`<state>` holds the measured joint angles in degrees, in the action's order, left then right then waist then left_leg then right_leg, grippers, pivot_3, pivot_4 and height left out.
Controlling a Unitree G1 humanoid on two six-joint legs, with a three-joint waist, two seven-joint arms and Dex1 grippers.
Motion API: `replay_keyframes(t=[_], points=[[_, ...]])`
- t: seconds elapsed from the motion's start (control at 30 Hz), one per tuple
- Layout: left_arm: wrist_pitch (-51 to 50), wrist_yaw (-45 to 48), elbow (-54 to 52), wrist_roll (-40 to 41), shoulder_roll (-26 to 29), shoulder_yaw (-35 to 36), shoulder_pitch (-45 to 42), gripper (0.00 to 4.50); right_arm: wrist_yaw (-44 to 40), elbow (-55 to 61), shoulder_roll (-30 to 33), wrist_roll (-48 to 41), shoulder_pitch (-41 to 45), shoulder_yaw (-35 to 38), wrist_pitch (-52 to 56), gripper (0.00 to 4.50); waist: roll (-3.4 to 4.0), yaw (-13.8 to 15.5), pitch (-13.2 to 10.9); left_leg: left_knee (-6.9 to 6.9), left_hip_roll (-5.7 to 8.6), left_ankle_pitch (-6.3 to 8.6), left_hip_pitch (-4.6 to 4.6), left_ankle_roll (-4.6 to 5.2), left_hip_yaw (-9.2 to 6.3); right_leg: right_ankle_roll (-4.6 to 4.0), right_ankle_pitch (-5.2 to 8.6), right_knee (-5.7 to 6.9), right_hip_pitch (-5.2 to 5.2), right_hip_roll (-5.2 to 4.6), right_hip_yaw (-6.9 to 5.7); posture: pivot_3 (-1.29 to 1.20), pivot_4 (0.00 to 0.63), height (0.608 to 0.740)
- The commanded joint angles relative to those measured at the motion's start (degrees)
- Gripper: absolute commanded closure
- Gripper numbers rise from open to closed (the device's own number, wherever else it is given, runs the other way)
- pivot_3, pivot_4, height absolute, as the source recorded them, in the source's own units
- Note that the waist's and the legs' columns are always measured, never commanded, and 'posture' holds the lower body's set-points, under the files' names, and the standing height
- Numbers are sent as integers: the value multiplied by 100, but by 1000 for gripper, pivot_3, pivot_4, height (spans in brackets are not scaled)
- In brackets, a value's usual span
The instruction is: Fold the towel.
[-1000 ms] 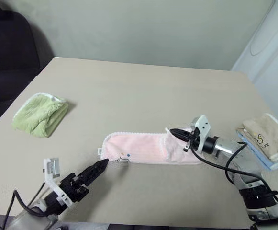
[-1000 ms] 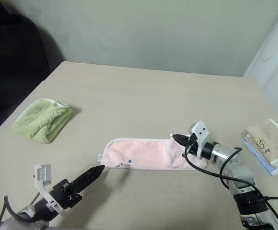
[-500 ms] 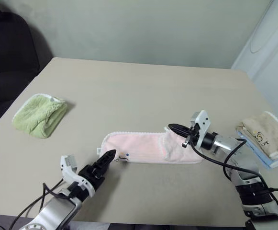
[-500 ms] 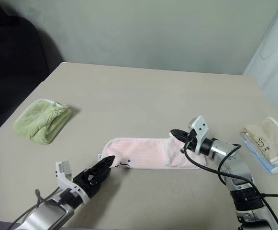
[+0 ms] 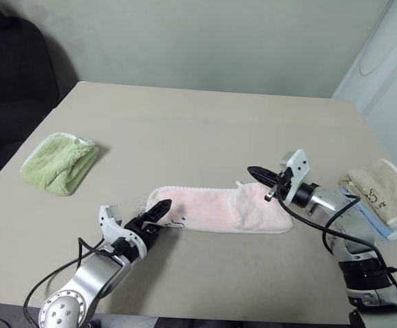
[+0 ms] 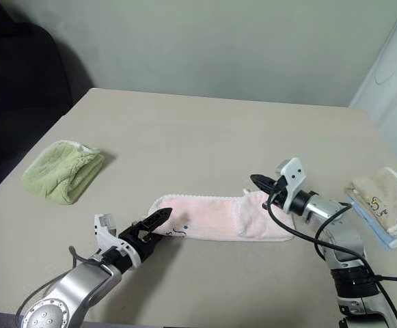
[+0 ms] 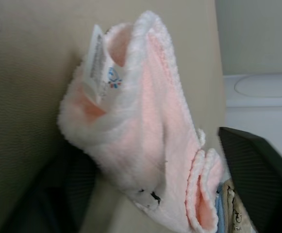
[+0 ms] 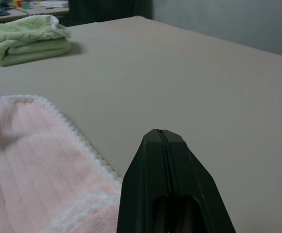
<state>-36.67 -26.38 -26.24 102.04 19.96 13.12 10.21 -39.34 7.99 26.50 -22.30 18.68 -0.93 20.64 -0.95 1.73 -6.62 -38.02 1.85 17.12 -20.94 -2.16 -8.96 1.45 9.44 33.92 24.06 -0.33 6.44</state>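
Note:
I should expect more print hidden underneath to show when I fold the towel's end [image 5: 158, 202] over, because a dark mark [image 5: 177, 223] runs under the towel's near edge.
The towel [image 5: 218, 208] is pale pink with white scalloped edging and lies as a long folded strip across the middle of the table [image 5: 205, 130]. Its right end is doubled over. My left gripper [image 5: 162, 213] is at the strip's left end, by the white tab and dark mark. In the left wrist view its black fingers [image 7: 257, 170] stand apart on either side of that bunched end [image 7: 131, 121], so it is open. My right gripper [image 5: 251, 170] hovers just above the towel's right end. Its fingertips [image 8: 160, 141] are pressed together, shut and with nothing between them.
A folded light green towel [image 5: 58, 162] lies at the table's left side. A beige towel with a small dark print [image 5: 382, 195] rests on blue cloth at the right edge. A dark chair [image 5: 14, 68] stands beyond the far left corner. The table's near edge runs just behind my left arm.
My left gripper has moved forward onto the towel's left end and rolled, its fingers now straddling it. My right gripper has risen a little off the towel's right end, still shut.

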Motion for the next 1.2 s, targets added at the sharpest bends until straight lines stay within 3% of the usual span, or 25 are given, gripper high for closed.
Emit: replay_keyframes(t=[0.03,0.23,0.27,0.4,0.57,0.8,0.97,1.07,1.2], points=[[23,178,6,-15,46,-12,-86,2036,80,364,55,-24,5,201,-13,4500,0,-1,-1,0,0,0,0,0,-1,0,0,0,1,0,0,0,150,740],[-33,582,124,-125,149,51,-118,4324,153,478,131,-21,-89,340,14,4500,-1,1,-2,1,1,1,-3,0,-4,0,0,0,1,0,0,0,150,740],[-37,674,143,-141,175,66,-142,4455,164,488,137,-21,-102,357,16,4500,-1,2,-2,1,1,1,-2,0,-4,0,0,0,1,0,0,0,150,740],[-202,1219,70,-389,488,26,-458,4455,230,544,151,-28,-159,469,17,4500,-7,2,-8,0,-2,1,-4,0,-6,1,1,-1,3,-3,1,0,150,740],[-773,2424,-179,-1107,1318,-436,-1588,4455,461,622,183,-235,-128,907,184,4500,-20,36,-13,-3,4,-5,-9,0,-17,-12,-6,-3,0,0,1,0,150,740],[-1256,4534,212,-3081,1643,-2019,-3327,4455,821,459,192,-180,2,1392,165,4500,-22,15,-13,-4,31,-2,-10,10,-15,-18,-10,-10,0,-27,11,0,150,740],[-1238,5459,1060,-4377,1140,-2991,-4334,4455,1059,569,153,-185,-59,1577,198,4500,-22,22,-13,-1,28,-4,-12,12,-19,-17,-10,-9,-1,-36,9,0,150,740],[-1241,5821,1751,-5074,553,-3514,-5027,4455,1224,742,114,-198,-221,1688,212,4500,-24,42,-15,-2,31,-11,-18,23,-18,-13,-9,-9,-3,-48,7,0,150,740],[-1114,6220,3048,-5996,-631,-4115,-6074,4455,1534,1191,26,-201,-654,1901,252,4500,-27,108,-16,-11,43,-35,-45,58,-8,24,-13,-15,-5,-74,1,0,150,740]])
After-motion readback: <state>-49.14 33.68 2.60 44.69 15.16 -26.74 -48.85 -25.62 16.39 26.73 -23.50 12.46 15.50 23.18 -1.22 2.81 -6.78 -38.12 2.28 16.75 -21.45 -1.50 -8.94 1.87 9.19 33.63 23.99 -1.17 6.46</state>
